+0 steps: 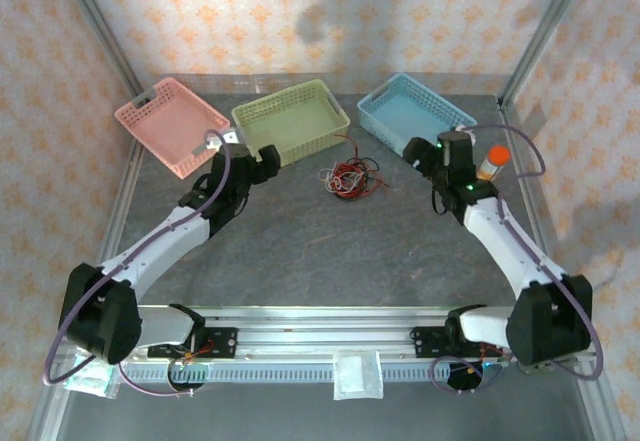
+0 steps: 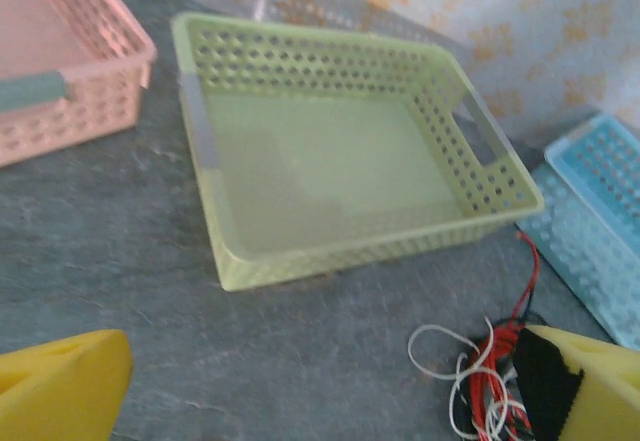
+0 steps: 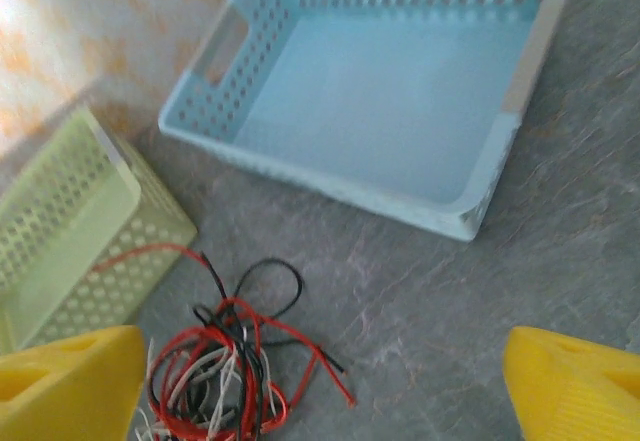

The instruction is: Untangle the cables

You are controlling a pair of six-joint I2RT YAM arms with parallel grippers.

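Observation:
The tangle (image 1: 352, 176) is lying near the green and blue baskets. Next, my right gripper shifts it to the open space nearer me (image 1: 364, 249) before I untangle it.
A small tangle of thin red, black and white cables (image 1: 348, 175) lies on the grey table between the green and blue baskets. In the right wrist view the cables (image 3: 225, 361) sit low on the left, beside my left yellow finger. In the left wrist view the cables (image 2: 490, 376) lie at the lower right, partly behind a yellow finger. My left gripper (image 1: 262, 154) hovers open near the green basket, left of the tangle. My right gripper (image 1: 418, 149) is open too, right of the tangle, with nothing between its fingers.
A pink basket (image 1: 170, 123), a green basket (image 1: 290, 118) and a blue basket (image 1: 412, 109) stand in a row at the back. An orange-capped bottle (image 1: 492, 162) stands at the right. A metal frame (image 1: 540, 36) bounds the table.

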